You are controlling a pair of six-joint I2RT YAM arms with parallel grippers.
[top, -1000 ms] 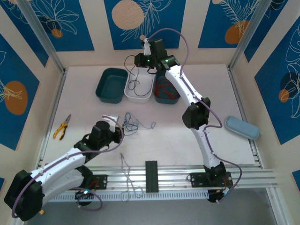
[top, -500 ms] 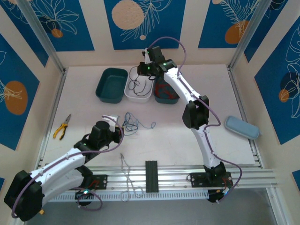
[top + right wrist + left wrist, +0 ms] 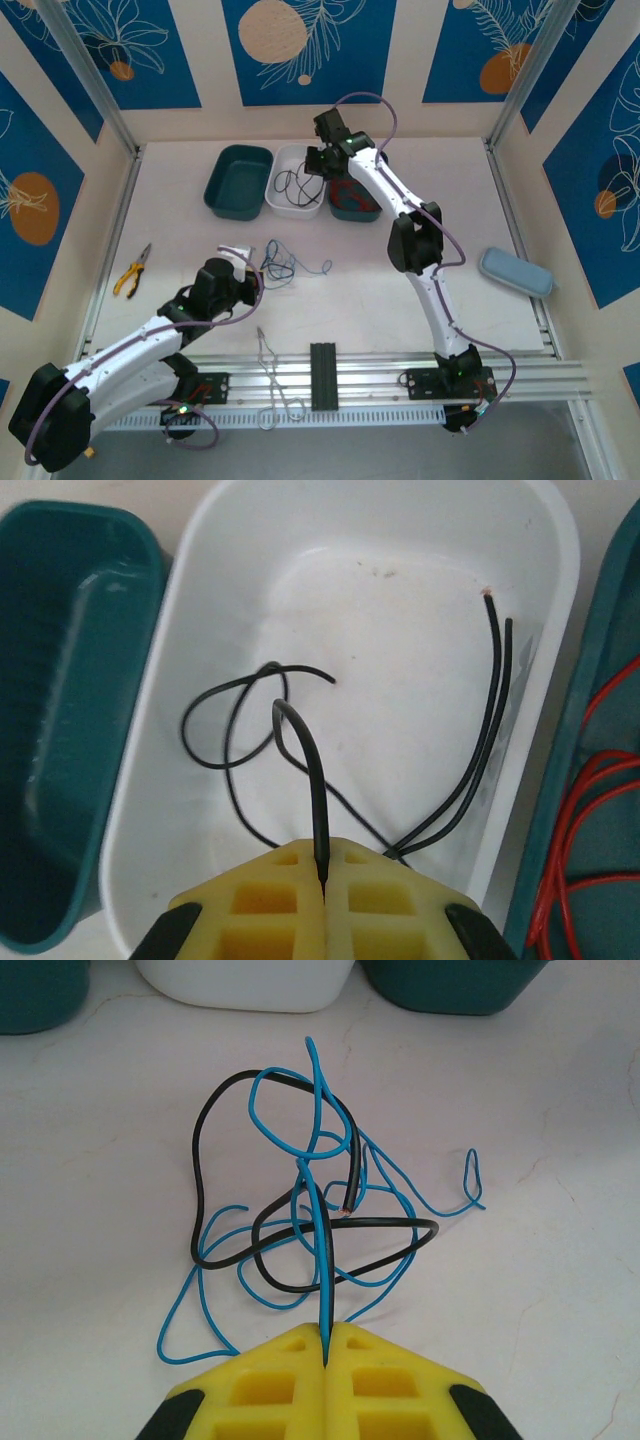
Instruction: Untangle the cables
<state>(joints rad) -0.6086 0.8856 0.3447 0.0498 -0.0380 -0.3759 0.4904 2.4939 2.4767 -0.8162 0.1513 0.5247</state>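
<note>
The held black cable's loops and loose ends (image 3: 498, 612) are inside the white tray. My right gripper should keep going over the tray's bottom (image 3: 375, 700) and let go of the cable there.
A tangle of blue and black cables (image 3: 285, 262) lies on the table in front of my left gripper (image 3: 252, 276). In the left wrist view my left gripper (image 3: 327, 1345) is shut on a blue cable (image 3: 323, 1282) that rises out of the knot, with a black cable (image 3: 394, 1222) looped through it. My right gripper (image 3: 314, 163) hovers over the white tray (image 3: 295, 210) at the back. There my right gripper (image 3: 322, 875) is shut on a black cable (image 3: 316, 786) whose loops and two loose ends rest inside the white tray (image 3: 420, 600). Red cables (image 3: 590, 820) lie in the teal tray (image 3: 356, 208) to its right.
An empty teal tray (image 3: 238, 180) stands left of the white one. Yellow-handled pliers (image 3: 131, 270) lie at the left edge and a light-blue case (image 3: 515, 272) at the right. A bare silvery wire loop (image 3: 270, 372) and a black block (image 3: 323, 376) sit on the front rail.
My right gripper has come down and slightly right from behind the trays to over the white tray, and the black cable now lies lower in it. The left arm has not moved.
</note>
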